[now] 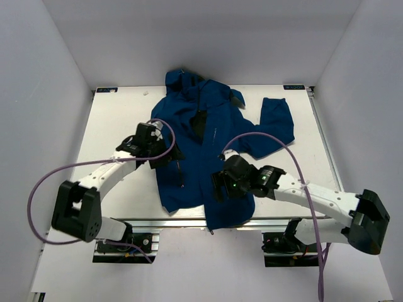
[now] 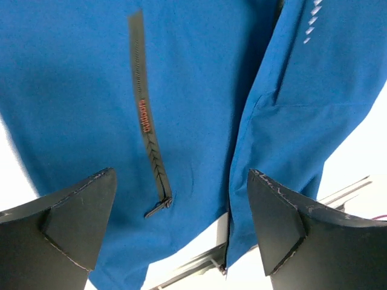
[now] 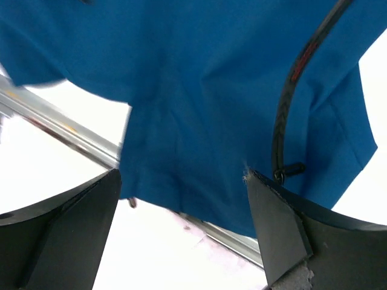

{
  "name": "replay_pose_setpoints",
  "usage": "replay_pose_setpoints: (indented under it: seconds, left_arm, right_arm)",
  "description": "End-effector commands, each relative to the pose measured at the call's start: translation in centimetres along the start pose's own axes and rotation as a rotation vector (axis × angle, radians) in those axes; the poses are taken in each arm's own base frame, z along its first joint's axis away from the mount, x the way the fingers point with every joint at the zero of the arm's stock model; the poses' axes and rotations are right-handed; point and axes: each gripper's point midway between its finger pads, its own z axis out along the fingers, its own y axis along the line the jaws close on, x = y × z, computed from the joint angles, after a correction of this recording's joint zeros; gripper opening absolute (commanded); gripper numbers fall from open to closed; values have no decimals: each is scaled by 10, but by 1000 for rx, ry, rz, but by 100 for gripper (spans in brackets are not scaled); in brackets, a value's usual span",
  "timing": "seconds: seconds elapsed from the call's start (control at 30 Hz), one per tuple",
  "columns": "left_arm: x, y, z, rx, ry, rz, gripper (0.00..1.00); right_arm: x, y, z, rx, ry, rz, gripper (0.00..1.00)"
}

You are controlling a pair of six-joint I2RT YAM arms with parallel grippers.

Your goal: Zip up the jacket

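Note:
My right gripper should hold the jacket's hem (image 1: 220,224) beside the front zipper's lower end (image 1: 211,231) before my left gripper grabs that end, because the end hangs down past the table's bar.
The dark blue jacket (image 1: 208,145) lies front up on the white table (image 1: 119,119), hood at the far side, and its hem hangs over the near edge. The front is open at the chest (image 1: 199,124). My left gripper (image 1: 169,158) is open and empty over the jacket's left panel. In the left wrist view (image 2: 181,235) its jaws frame a dark pocket zip (image 2: 148,130) and the front edges (image 2: 233,181), whose lower zipper end (image 2: 225,269) dangles. My right gripper (image 1: 219,184) is open and empty above the hem (image 3: 181,181). A pocket zip pull (image 3: 290,171) lies beside its right finger.
One sleeve (image 1: 277,126) stretches to the right on the table. The table's metal front rail (image 3: 66,127) runs under the hem; a small pull (image 3: 132,202) hangs from the hem's edge. White walls close in the table on three sides.

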Motion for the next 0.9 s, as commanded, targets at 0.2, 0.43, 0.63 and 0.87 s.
replay_pose_setpoints:
  seconds: [0.2,0.43,0.63,0.87]
  left_arm:
    - [-6,6,41,-94,29,38,98]
    - [-9,10,35,-108,-10,48,98]
    - [-5,8,26,-89,-21,50,98]
    - [1,-9,-3,4,-44,91,98]
  right_arm:
    - [2,41,18,-24,74,-165,89]
    - [36,55,49,58,214,-146,88]
    - [58,46,62,80,265,-113,40]
    - [75,18,58,75,255,6,0]
